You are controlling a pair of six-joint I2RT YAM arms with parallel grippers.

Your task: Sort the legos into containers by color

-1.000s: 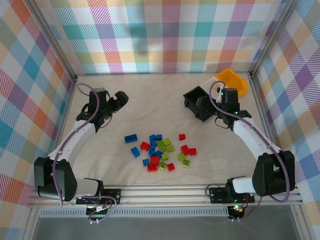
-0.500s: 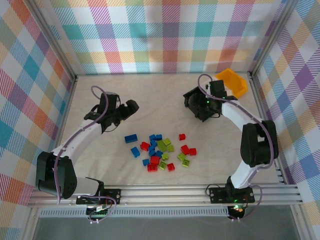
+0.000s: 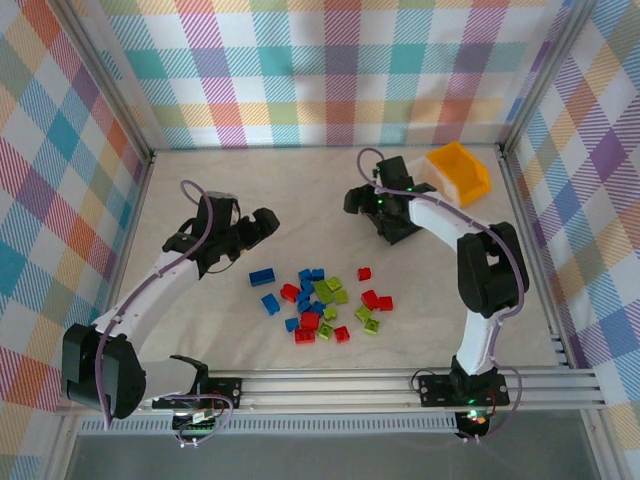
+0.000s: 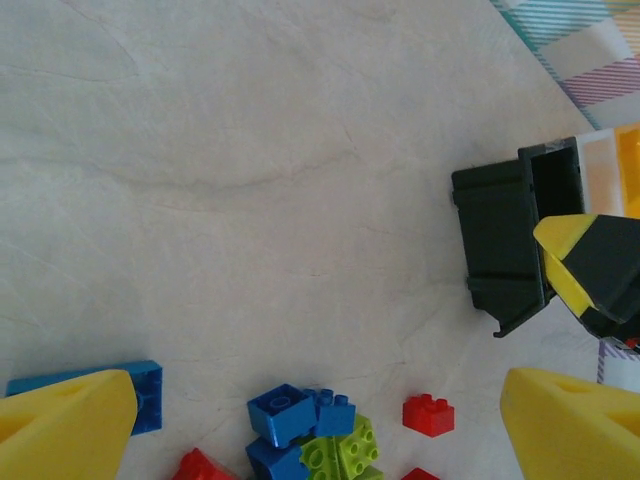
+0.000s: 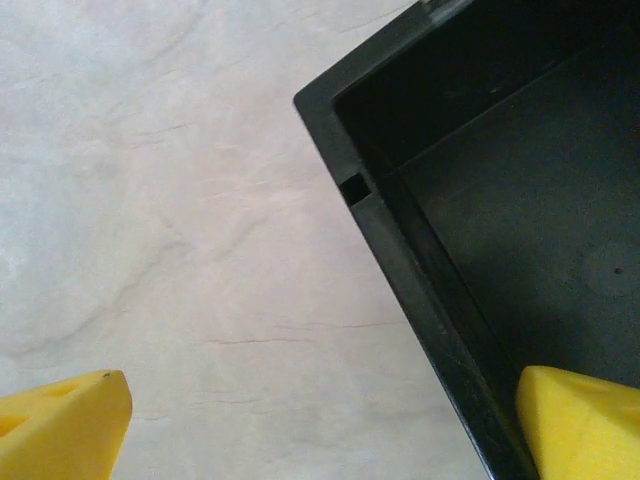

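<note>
Next, I take the black container's side [image 5: 400, 265] with my left gripper and pull the row square behind the legos, because the containers [image 3: 458, 182] slant away on my right gripper's side.
The legos [image 3: 320, 300] lie in a loose pile of blue, red and lime green at the table's middle. One blue brick [image 3: 262, 277] sits apart on the left, and a red one [image 3: 364, 273] lies at the upper right. My left gripper [image 3: 266, 228] hangs open just up-left of the pile; its wrist view shows blue bricks [image 4: 290, 410], a red brick [image 4: 428, 413] and bare table between the fingers [image 4: 70, 425]. My right gripper [image 5: 322, 400] is open astride the left wall of the black container [image 5: 420, 290], one finger [image 5: 580, 420] inside it.
The orange-yellow container [image 3: 458, 170] stands tilted in the back right corner, with a sliver of the white container [image 4: 600, 160] between it and the black one [image 3: 398, 230]. Checkered walls close the table on three sides. Bare table lies to the left and at the back.
My right gripper has swung left across the black container to its left wall. My left gripper has moved right and nearer, towards the pile.
</note>
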